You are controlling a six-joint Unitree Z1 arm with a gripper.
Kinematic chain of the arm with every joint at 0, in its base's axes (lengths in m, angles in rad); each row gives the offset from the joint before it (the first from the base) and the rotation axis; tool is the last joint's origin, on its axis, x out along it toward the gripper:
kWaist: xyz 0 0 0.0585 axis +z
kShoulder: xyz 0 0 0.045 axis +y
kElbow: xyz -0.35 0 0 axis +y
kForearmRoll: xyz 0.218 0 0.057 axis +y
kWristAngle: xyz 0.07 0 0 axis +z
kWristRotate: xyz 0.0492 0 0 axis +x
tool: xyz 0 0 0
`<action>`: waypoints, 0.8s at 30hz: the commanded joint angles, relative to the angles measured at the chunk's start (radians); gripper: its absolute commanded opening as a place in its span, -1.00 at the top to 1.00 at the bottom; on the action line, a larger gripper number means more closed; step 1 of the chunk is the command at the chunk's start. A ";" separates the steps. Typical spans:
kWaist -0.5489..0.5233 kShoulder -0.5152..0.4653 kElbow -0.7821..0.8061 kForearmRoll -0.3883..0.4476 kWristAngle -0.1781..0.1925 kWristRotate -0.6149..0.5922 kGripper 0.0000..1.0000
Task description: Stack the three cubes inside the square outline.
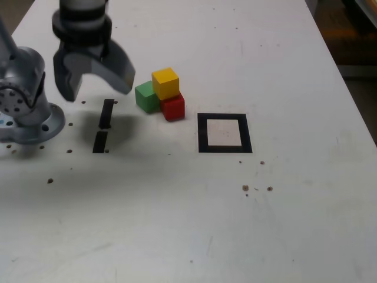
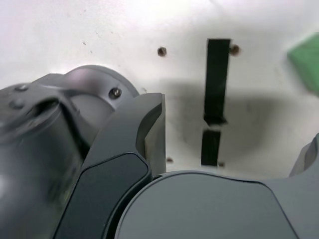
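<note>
I need to lift the yellow cube [image 1: 165, 84] off with my gripper and put it next to the square outline [image 1: 232, 99] before stacking, because it lies across the red and green cubes.
In the exterior view the three cubes cluster left of the square outline [image 1: 202, 133], outside it. The green cube [image 1: 146, 98] and the red cube [image 1: 174, 108] sit on the table. The yellow cube [image 1: 166, 82] rests on top, between them. The outline's white centre holds nothing. My gripper [image 1: 97, 89] hangs open and empty above the table, to the exterior view's left of the cubes and apart from them. The wrist view shows both dark fingers [image 2: 149, 129], the gripper [image 2: 232, 134] open, and a corner of the green cube [image 2: 305, 59] at the frame's edge.
Two short black tape strips [image 1: 104, 124] lie on the table under the gripper, also seen in the wrist view as tape strips [image 2: 217, 79]. The arm's grey base [image 1: 26, 118] stands at the exterior view's left. Small screw holes [image 1: 257, 188] dot the white table.
</note>
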 commanded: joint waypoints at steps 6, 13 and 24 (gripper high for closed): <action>-0.016 0.038 -0.396 0.189 0.023 -0.018 -0.95; -0.016 0.177 -0.560 0.208 0.047 -0.104 -0.93; 0.061 0.324 -0.503 0.139 0.012 -0.178 -0.90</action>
